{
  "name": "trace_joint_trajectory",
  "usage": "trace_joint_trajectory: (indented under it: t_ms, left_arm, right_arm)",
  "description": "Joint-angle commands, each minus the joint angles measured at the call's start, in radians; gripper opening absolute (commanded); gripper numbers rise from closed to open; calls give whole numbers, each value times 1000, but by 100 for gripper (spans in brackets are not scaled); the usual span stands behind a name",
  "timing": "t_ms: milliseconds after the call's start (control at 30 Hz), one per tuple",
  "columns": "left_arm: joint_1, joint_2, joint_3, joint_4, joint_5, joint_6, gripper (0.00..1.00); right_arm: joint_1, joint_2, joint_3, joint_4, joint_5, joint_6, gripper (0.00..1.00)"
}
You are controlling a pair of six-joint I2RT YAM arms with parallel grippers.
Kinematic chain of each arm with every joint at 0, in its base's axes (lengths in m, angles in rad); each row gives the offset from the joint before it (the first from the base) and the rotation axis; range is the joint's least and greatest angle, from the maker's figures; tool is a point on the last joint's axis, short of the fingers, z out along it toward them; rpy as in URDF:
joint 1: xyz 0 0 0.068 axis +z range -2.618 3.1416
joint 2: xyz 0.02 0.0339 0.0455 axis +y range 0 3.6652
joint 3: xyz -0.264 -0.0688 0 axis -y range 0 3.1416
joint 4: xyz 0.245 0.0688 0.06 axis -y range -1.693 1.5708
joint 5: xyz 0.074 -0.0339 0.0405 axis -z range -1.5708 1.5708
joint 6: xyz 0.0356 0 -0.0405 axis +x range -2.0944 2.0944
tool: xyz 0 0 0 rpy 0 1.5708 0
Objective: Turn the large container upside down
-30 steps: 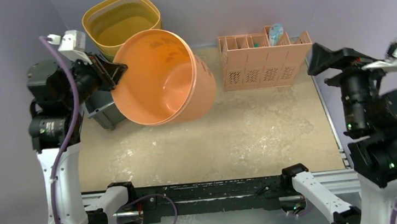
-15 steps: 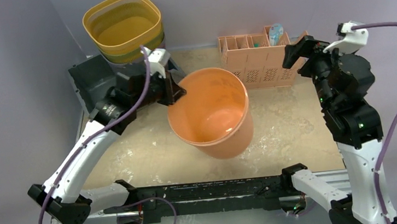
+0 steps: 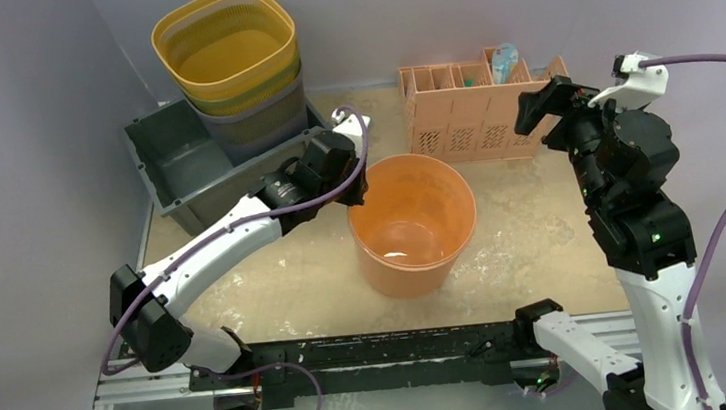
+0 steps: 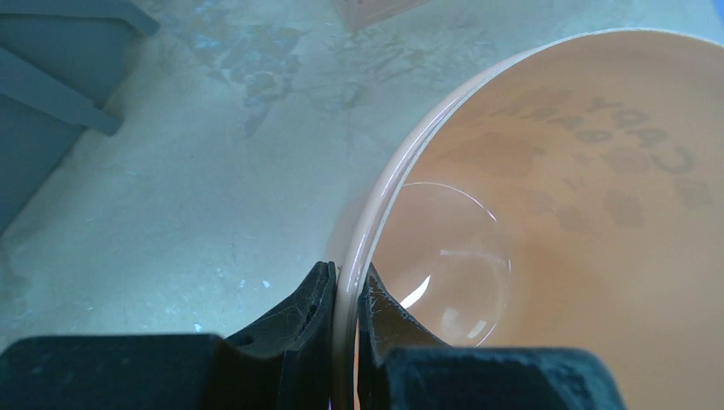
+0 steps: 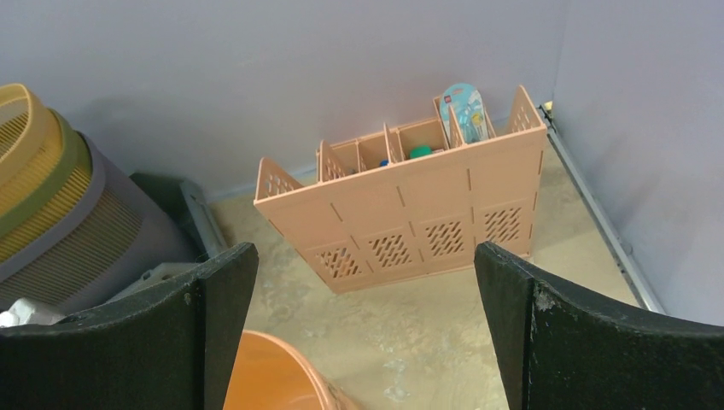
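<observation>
The large container is standing on its base (image 3: 409,283), so my right gripper should wait clear until my left gripper tips it by its rim (image 3: 461,243), then take the container's base.
The large orange container (image 3: 413,222) stands upright on the table, mouth up, near the middle. My left gripper (image 3: 355,184) is shut on its left rim; in the left wrist view the rim (image 4: 376,196) passes between the two fingers of that gripper (image 4: 346,282), one outside and one inside the wall. My right gripper (image 3: 545,107) is open and empty, raised right of the container. In the right wrist view that gripper (image 5: 367,320) has its fingers wide apart, and a bit of the orange rim (image 5: 282,376) shows below.
A peach divided organizer (image 3: 483,105) holding small items stands at the back right. Stacked yellow and grey baskets (image 3: 229,57) sit in the back left corner inside a dark grey bin (image 3: 179,160). The metal rail (image 3: 373,350) runs along the near edge.
My left arm has swung the container from tilted at the back left down to the table's middle, now upright. My right arm has turned inward and risen slightly.
</observation>
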Motion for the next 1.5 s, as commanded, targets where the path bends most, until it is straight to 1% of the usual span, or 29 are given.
trace_joint_trajectory:
  t_ms: [0,33,67,100,133,233,333,400,467,567,600,667,700,733,800,833,900,1000,1067,1133,1233,1300,1367,1467]
  left_arm:
    - [3,16,84,91,-98,11,8]
    - [3,35,108,71,-105,15,30]
    - [3,55,133,47,-115,19,45]
    - [3,73,153,20,-123,23,55]
    - [3,87,170,5,-131,27,59]
    - [4,96,250,-62,-187,58,63]
    - [-5,92,401,-155,-228,84,66]
    - [-50,93,484,-218,-282,90,67]
    - [-141,112,553,-300,-385,91,68]
    - [-331,171,621,-416,-543,76,69]
    - [-387,193,628,-438,-555,69,60]
    - [-468,237,641,-466,-497,61,48]
    - [-501,263,662,-486,-464,59,46]
    - [-528,289,687,-505,-451,56,46]
    - [-577,327,725,-541,-489,59,49]
    - [-601,331,724,-538,-501,63,51]
    - [-617,315,688,-493,-453,79,55]
    - [-640,279,588,-395,-368,92,57]
    - [-651,250,524,-317,-371,101,58]
    - [-653,236,497,-282,-406,105,60]
    - [-650,254,493,-284,-451,106,62]
    - [-639,288,508,-315,-438,94,62]
    - [-618,321,520,-346,-394,79,60]
    - [-601,346,516,-353,-380,58,55]
  right_arm:
    - [2,-12,-29,44,-20,24,100]
    - [2,-14,-34,44,-21,25,100]
    - [2,-16,-36,42,-19,25,100]
    - [2,-19,-38,38,-17,26,100]
    - [2,-24,-43,35,-14,28,100]
    - [2,-35,-50,24,-10,27,100]
    - [2,-39,-52,12,8,23,100]
    - [2,-33,-52,7,14,18,100]
    - [2,-20,-48,-3,22,16,100]
    - [2,25,-37,-47,33,23,100]
    - [2,44,-37,-64,41,17,100]
    - [-16,102,-40,-98,84,7,100]
    - [-59,133,-36,-105,39,0,100]
    - [-133,161,-32,-102,-65,-14,100]
    - [-306,193,-38,-73,-287,-20,100]
    - [-359,209,-35,-68,-352,-12,100]
    - [-409,250,-21,-70,-420,5,100]
    - [-428,285,-7,-80,-448,18,100]
    - [-429,274,-20,-69,-450,26,100]
    - [-429,249,-49,-47,-456,31,100]
    - [-429,220,-79,-43,-448,32,100]
    - [-429,208,-89,-48,-437,28,100]
    - [-429,200,-89,-50,-423,18,100]
    - [-429,192,-75,-65,-406,10,100]
